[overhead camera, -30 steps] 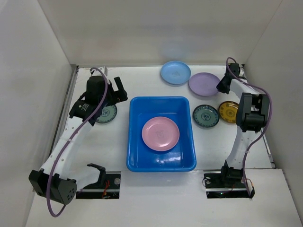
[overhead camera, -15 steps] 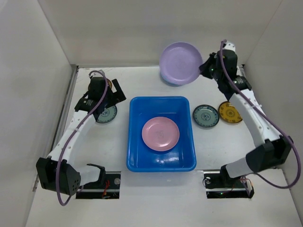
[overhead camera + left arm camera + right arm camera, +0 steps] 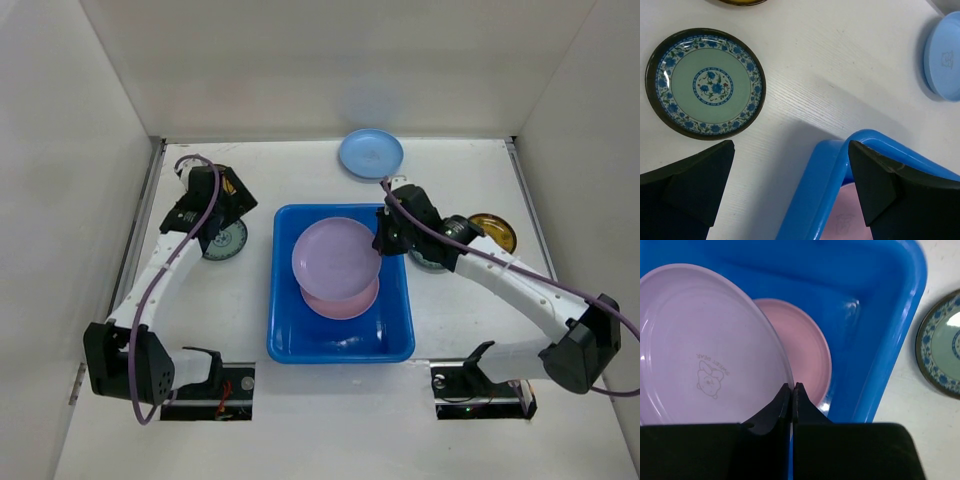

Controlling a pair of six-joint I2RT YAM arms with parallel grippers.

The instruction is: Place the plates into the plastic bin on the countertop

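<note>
The lilac plate (image 3: 336, 258) is hanging face up inside the bin's rim. My right gripper continues lowering it toward the pink plate (image 3: 343, 304) until they stack, then lets go.
The blue plastic bin (image 3: 392, 335) sits mid-table with a pink plate (image 3: 345, 305) inside. My right gripper (image 3: 382, 240) is shut on the rim of the lilac plate (image 3: 335, 258) and holds it over the pink plate; in the right wrist view my gripper (image 3: 791, 388) pinches the lilac plate (image 3: 705, 347) above the pink plate (image 3: 805, 347). My left gripper (image 3: 232, 210) is open and empty, near a grey-teal patterned plate (image 3: 226, 241), which also shows in the left wrist view (image 3: 705, 82). The light blue plate (image 3: 370, 153) lies behind the bin.
Right of the bin lie a second grey-teal plate (image 3: 432, 262), partly under my right arm, and a yellow-gold plate (image 3: 495, 230). Another yellow-gold plate (image 3: 234, 184) peeks out by my left wrist. White walls border the countertop (image 3: 230, 310).
My right arm carried the lilac plate up from the table at the back right and over the bin, above the pink plate. My left gripper moved down and shifted slightly toward the left.
</note>
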